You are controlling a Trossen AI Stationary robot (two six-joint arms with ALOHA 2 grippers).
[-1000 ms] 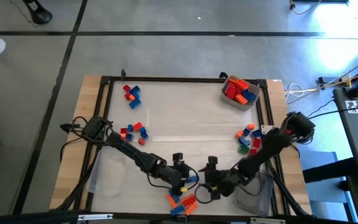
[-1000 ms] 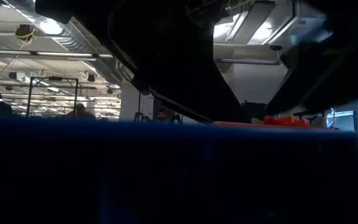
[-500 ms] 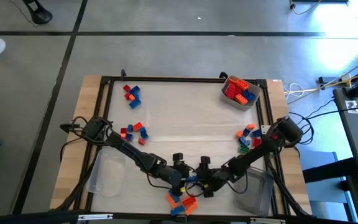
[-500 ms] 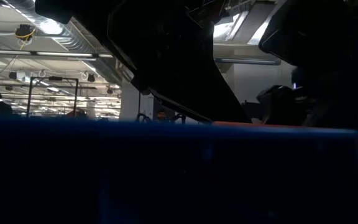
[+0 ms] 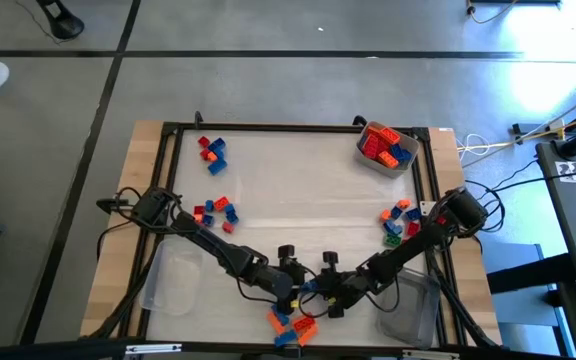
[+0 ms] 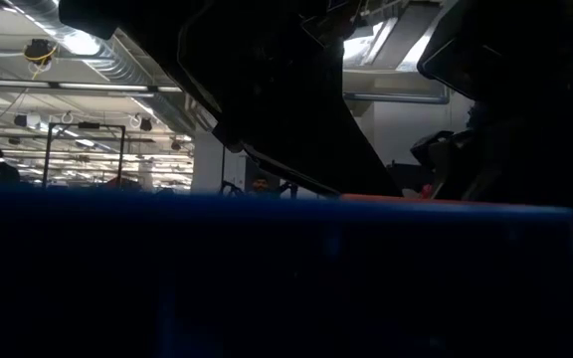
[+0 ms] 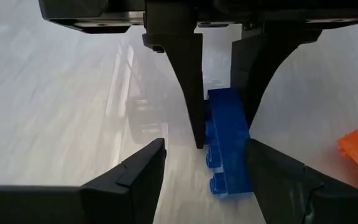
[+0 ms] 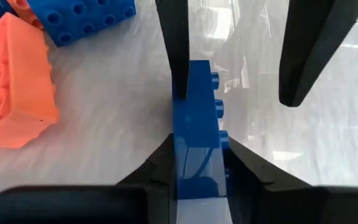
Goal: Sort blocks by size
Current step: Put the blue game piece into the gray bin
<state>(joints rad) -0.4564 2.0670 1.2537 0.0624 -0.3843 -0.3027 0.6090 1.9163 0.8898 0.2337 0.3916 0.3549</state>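
Note:
The back tub (image 5: 385, 151) is far from the robot's left gripper, so next the right gripper takes the long blue block (image 7: 230, 142) there once the left gripper moves back out of the way.
A long blue block (image 8: 194, 134) stands on edge on the white tabletop near the front middle (image 5: 311, 288). My right gripper (image 8: 199, 142) is shut on it, one finger pressed against each long side. My left gripper (image 7: 205, 149) faces it from the other side and stands open around the same block (image 7: 229, 146), whose side lies close to one left finger. In the high view the left gripper (image 5: 297, 286) and right gripper (image 5: 325, 290) meet tip to tip. Beside them lie an orange block (image 8: 11, 99) and a blue block (image 8: 79, 18).
Loose block groups lie at the back left (image 5: 211, 152), mid left (image 5: 216, 212), right (image 5: 400, 222) and front (image 5: 293, 325). A tub (image 5: 405, 163) of red blocks sits back right. Clear tubs stand front left (image 5: 173, 280) and front right (image 5: 413, 305). A blue block (image 6: 267, 278) fills the low view.
My right arm swung left toward the left gripper, and its fingers closed from wide open onto the long blue block. The left arm stayed still and open.

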